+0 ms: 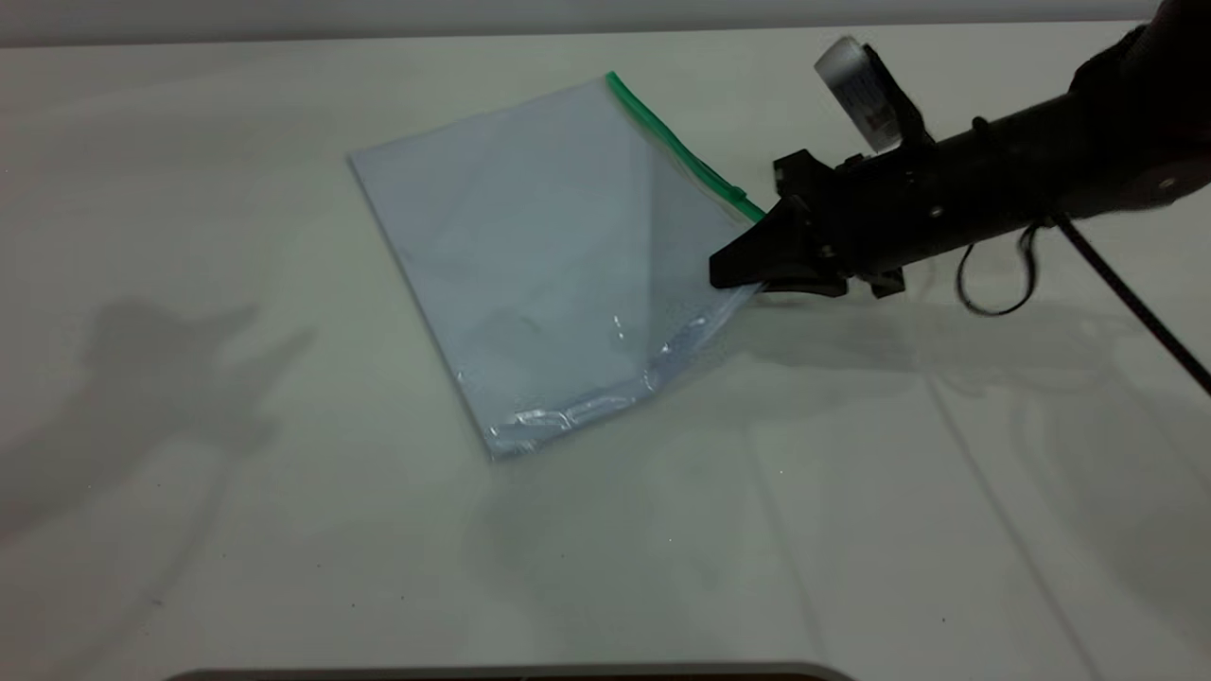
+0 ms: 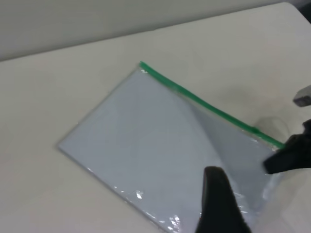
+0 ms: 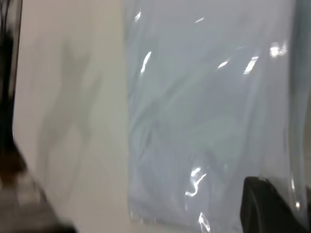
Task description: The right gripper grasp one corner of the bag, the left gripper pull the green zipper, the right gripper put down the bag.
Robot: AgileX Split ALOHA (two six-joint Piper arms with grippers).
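Observation:
The green zipper (image 1: 676,143) tilts toward the bag's corner (image 1: 545,261) in my right gripper, which should turn the bag until the zipper lies straight across before the pull.
The bag (image 1: 530,255) is a clear pouch with a pale bluish sheet inside, lying at the table's far middle. The green zipper (image 1: 676,147) runs along its far right edge, with a small slider tab (image 1: 736,192) near the right end. My right gripper (image 1: 747,267), trailing a braided cable (image 1: 1126,293), is shut on the corner of the bag (image 1: 757,218) where the strip ends, and that side is lifted off the table. The left wrist view shows the bag (image 2: 146,131), zipper (image 2: 204,102), right gripper (image 2: 286,158) and part of my left gripper (image 2: 221,204) hovering over the bag's near edge.
The pale table (image 1: 284,530) stretches around the bag. The left arm's shadow (image 1: 170,369) falls on the table at the left; the arm itself is outside the exterior view. The right arm (image 1: 993,180) reaches in from the far right.

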